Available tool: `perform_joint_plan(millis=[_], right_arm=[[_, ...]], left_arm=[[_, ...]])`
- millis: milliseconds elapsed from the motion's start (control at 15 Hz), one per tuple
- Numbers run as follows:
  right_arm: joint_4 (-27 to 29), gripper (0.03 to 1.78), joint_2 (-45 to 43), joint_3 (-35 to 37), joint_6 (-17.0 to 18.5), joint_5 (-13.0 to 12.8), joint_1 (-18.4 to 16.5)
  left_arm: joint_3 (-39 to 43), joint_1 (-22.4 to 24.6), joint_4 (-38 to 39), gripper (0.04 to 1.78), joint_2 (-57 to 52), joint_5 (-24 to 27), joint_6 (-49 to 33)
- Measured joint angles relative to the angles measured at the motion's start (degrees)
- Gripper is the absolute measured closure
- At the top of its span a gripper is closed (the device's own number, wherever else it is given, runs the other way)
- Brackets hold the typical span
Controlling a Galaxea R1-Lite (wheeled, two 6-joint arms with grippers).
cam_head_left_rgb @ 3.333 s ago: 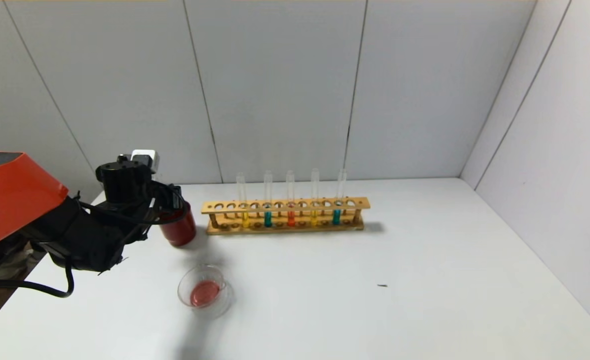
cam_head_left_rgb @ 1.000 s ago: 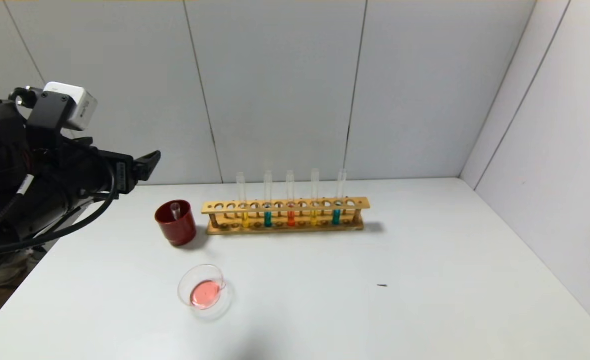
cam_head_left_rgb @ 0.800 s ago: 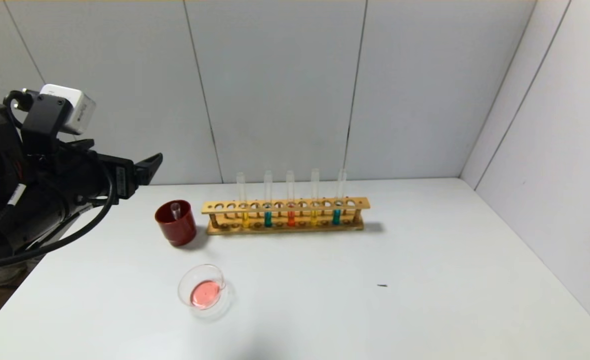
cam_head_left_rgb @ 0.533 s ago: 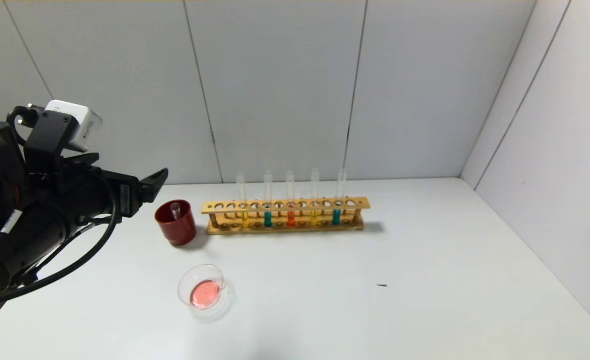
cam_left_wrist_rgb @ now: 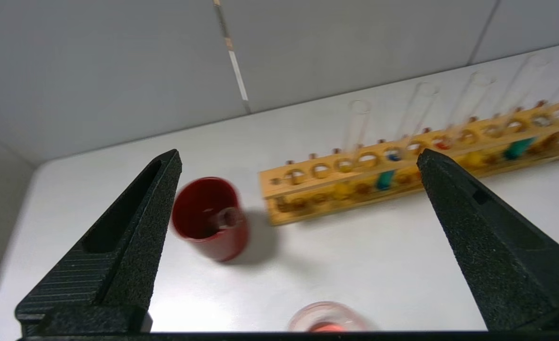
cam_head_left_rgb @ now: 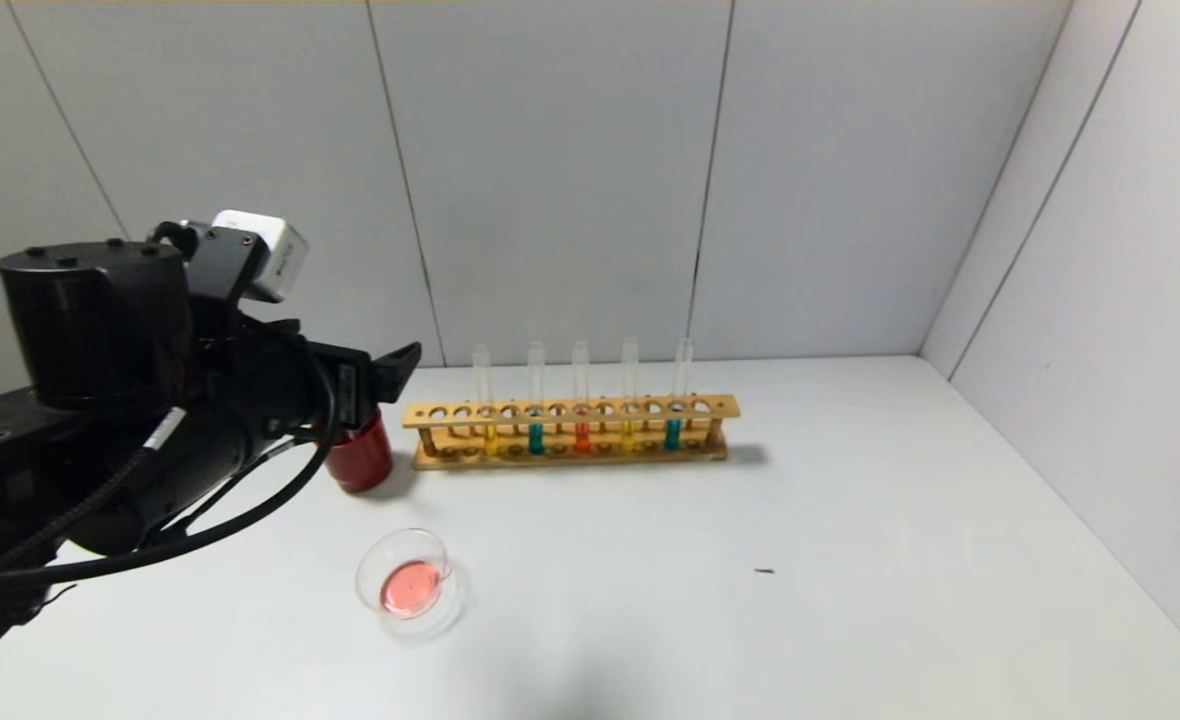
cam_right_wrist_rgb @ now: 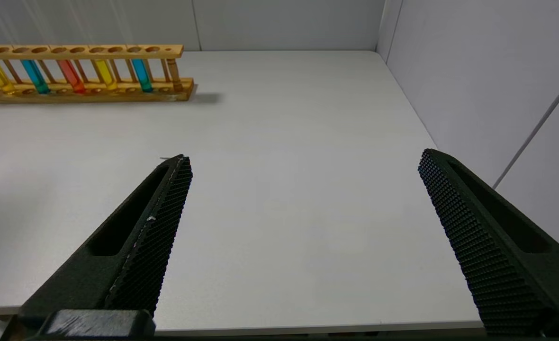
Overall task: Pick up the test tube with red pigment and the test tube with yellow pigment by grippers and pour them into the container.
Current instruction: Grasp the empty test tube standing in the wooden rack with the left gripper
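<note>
My open fingers are facing the yellow tube (cam_head_left_rgb: 490,430) nearest the dark red cup, and that tube stands free. My left gripper should keep reaching until the fingers are on both sides of the glass top (cam_head_left_rgb: 481,362).
The orange-red tube (cam_head_left_rgb: 582,437) stands in the middle of the wooden rack (cam_head_left_rgb: 570,409), with a yellow tube (cam_head_left_rgb: 490,437) to its left and its twin (cam_head_left_rgb: 628,434) to its right. The clear glass dish (cam_head_left_rgb: 412,585) sits in front of the rack and holds pink-red liquid. My left gripper (cam_left_wrist_rgb: 299,154) is open and empty, held above the table at the left, over the dark red cup (cam_head_left_rgb: 360,462) and short of the rack's left end. My right gripper (cam_right_wrist_rgb: 304,156) is open and empty near the table's front right edge, out of the head view.
The dark red cup (cam_left_wrist_rgb: 211,218) holds an empty glass tube (cam_left_wrist_rgb: 227,218). Two teal tubes (cam_head_left_rgb: 536,438) (cam_head_left_rgb: 672,434) also stand in the rack. A small dark speck (cam_head_left_rgb: 765,571) lies on the table at the right. Walls close the back and the right side.
My left arm left the empty tube in the red cup and lifted away to the left. It has since swung right and lower, and now covers the cup's top in the head view.
</note>
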State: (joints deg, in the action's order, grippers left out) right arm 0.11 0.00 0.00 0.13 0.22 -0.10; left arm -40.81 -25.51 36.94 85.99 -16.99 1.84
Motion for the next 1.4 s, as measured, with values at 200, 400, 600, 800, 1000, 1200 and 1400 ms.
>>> perform_joint_plan(millis=[200, 400, 600, 800, 1000, 1200, 1400], right_arm=[[0.0, 0.06, 0.0, 0.0, 0.0, 0.0, 0.0], [0.0, 0.06, 0.0, 0.0, 0.0, 0.0, 0.0], [0.0, 0.06, 0.0, 0.0, 0.0, 0.0, 0.0], [0.0, 0.06, 0.0, 0.0, 0.0, 0.0, 0.0], [0.0, 0.06, 0.0, 0.0, 0.0, 0.0, 0.0], [0.0, 0.06, 0.0, 0.0, 0.0, 0.0, 0.0], [0.0, 0.06, 0.0, 0.0, 0.0, 0.0, 0.0]], left_arm=[[-4.1, -0.4, 0.2, 0.07, 7.1, 0.7, -2.5], [-10.3, -0.2, 0.3, 0.07, 14.5, 0.5, -3.4], [-15.6, -0.1, 0.2, 0.07, 20.5, 0.5, -4.2], [-17.2, 0.0, 0.4, 0.07, 24.4, 0.6, -4.4], [-17.9, 0.0, 0.4, 0.07, 26.7, 0.9, -5.1], [-19.5, 0.2, 0.5, 0.07, 29.3, 1.0, -5.8], [-22.5, 1.0, 0.2, 0.07, 31.8, 1.3, -6.4]])
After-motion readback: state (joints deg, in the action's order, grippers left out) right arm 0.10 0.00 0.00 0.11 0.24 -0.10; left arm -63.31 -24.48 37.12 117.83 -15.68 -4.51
